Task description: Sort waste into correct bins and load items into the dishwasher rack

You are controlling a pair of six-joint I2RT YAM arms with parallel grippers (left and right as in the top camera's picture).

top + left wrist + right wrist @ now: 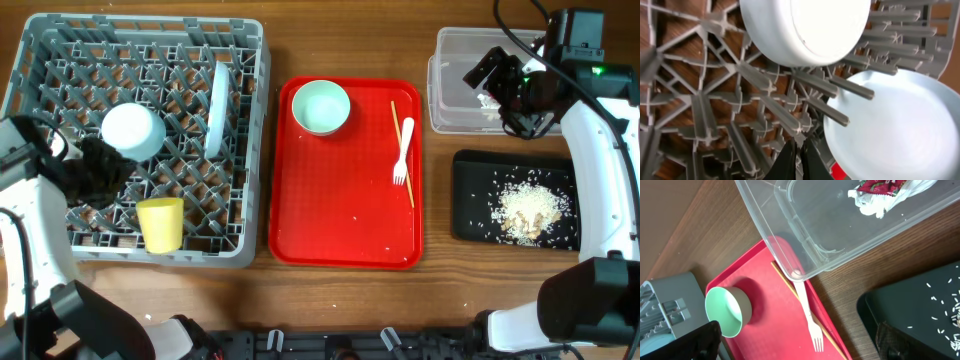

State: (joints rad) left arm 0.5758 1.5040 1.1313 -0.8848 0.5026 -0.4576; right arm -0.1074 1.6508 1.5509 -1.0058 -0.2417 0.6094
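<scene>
The yellow cup is lying against the front edge of the rack. My closed left gripper should go around to the cup's front end and push the cup inward.
The grey dishwasher rack holds an upturned white bowl, a yellow cup and a plate standing on edge. My left gripper is shut on nothing, low among the pegs below the white bowl and beside the plate. My right gripper stands open above the clear tub, which holds the wrapper and tissue. A green bowl, fork and single chopstick lie on the red tray. Rice scraps sit in the black tray.
The clear tub stands at the back right with the black tray just in front of it. The red tray fills the middle, close against the rack's right side. Bare wooden table runs along the front edge.
</scene>
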